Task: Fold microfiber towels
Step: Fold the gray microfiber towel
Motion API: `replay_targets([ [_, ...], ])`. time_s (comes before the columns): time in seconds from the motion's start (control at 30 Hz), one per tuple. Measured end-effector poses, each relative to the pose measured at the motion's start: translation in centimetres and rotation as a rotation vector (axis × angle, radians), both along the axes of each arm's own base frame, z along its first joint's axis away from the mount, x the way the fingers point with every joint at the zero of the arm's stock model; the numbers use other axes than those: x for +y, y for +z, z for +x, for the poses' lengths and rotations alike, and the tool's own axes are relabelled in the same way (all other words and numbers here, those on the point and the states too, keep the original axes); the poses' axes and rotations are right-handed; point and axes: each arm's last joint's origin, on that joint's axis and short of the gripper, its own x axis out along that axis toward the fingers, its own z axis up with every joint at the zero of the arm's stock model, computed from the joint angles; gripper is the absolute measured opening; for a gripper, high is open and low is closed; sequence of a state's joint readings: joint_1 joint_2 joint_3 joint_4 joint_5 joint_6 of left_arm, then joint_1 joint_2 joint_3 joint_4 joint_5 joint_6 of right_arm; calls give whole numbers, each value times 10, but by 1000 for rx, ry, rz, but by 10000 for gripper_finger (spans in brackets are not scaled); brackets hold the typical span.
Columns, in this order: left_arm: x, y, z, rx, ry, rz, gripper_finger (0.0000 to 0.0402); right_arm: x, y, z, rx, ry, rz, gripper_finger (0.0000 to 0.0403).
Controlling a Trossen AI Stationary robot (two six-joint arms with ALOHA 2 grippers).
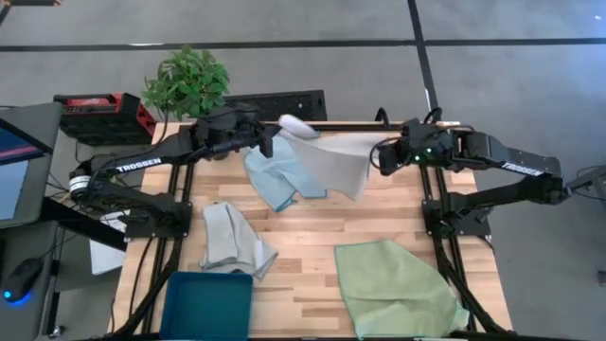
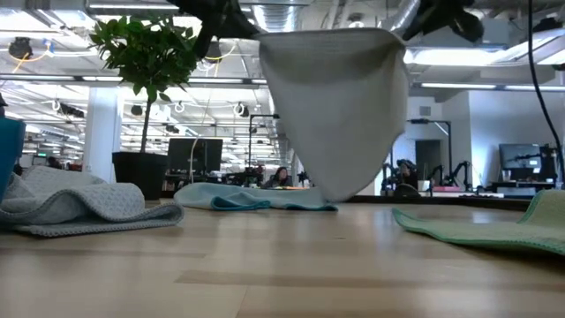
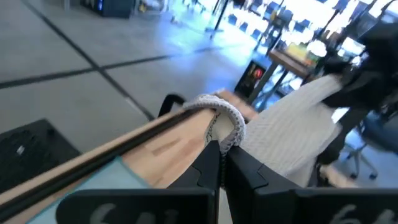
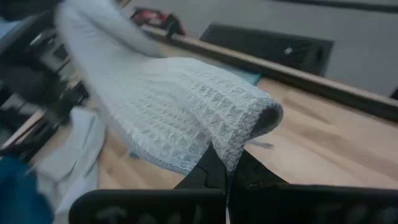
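Note:
The pale grey towel sags to a rounded tip [image 2: 336, 189] between my grippers. I should pull its top edge tight and lower the towel toward the table's middle [image 1: 308, 220].
A pale grey towel [image 1: 333, 161] hangs spread between my two grippers over the table's far middle. My left gripper [image 1: 272, 144] is shut on its left upper corner, my right gripper [image 1: 381, 157] on its right one. In the low view the towel [image 2: 335, 106] sags to a rounded tip [image 2: 335, 196] close above the table; whether the tip touches, I cannot tell. Under it a light blue towel [image 1: 276, 178] lies flat and rumpled. Another pale grey towel [image 1: 233, 242] lies crumpled at the near left. A light green towel [image 1: 393, 287] lies spread at the near right. My left gripper pinches the towel's corner [image 3: 227, 127] between its two shut fingers [image 3: 208, 163]; the hemmed edge curls over the fingertips. The fingers come nearly level from the table's left. The cloth runs away toward the other arm and hangs below. My right gripper pinches the opposite corner [image 4: 252, 127] between its shut fingers [image 4: 211, 171], the edge folded over their tips. The fingers slant down from the table's right. The cloth stretches from there toward the left arm and droops below.
A dark teal-blue bin [image 1: 208, 305] stands at the near left edge. A potted plant [image 1: 187, 83] stands on the table at its far left corner, and a flat black thing lies on the floor beyond the far edge. Bare wood [image 1: 312, 237] shows in the table's middle.

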State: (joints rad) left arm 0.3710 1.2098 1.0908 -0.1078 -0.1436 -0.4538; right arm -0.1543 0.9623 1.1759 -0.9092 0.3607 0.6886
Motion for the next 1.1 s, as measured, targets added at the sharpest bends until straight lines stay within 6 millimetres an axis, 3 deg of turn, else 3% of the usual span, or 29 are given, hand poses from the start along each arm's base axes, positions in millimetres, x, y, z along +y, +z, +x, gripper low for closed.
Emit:
replay_targets([
  [0.3, 21, 3, -9, -1, 195, 60, 0, -19, -3, 0, 54, -210, -90, 8],
  [0.6, 35, 7, -1, -34, 181, 214, 0, -39, -2, 13, 109, -235, -248, 8],
  [0.83, 19, -13, 6, 186, 63, 205, 0, -29, -15, 14, 213, -176, -177, 8],
  [1.1, -19, -32, 12, 350, -84, 105, 0, -4, -36, 16, 361, -109, 11, 8],
])
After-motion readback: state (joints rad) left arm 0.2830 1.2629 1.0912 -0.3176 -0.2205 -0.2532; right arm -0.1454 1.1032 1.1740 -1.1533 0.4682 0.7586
